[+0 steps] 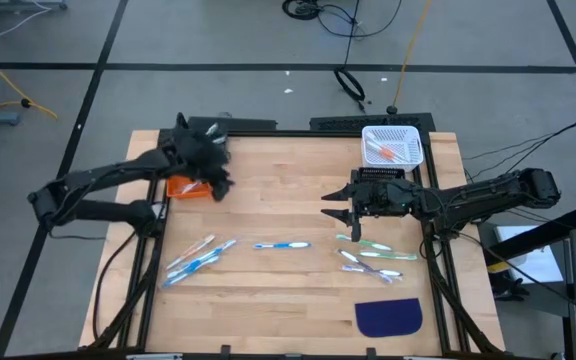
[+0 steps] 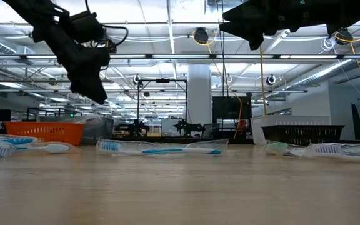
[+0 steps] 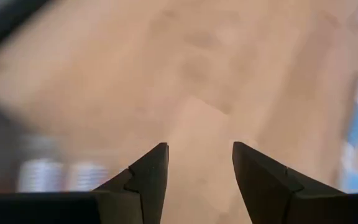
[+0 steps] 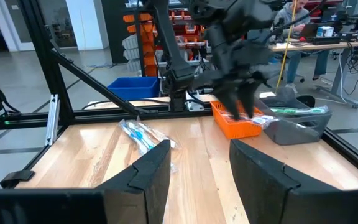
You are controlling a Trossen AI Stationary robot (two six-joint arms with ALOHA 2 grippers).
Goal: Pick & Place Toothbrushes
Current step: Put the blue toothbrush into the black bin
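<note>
I can see that the middle blue toothbrush lies clear of both clusters, so I should go on moving my left gripper toward its bristle end until the fingers close around it.
Several toothbrushes lie flat on the wooden table: a blue-accented cluster at the near left, a single blue one in the middle, and green and purple ones at the right. My left gripper hangs open above the table beside the orange bin, slanting down, with nothing between its fingers. My right gripper waits open and level above the table's right half, pointing toward the left edge, also holding nothing.
A white basket holding orange-accented brushes stands at the far right. A dark blue half-round mat lies at the near right. A grey tray sits next to the orange bin. Bare wood shows between the brush clusters.
</note>
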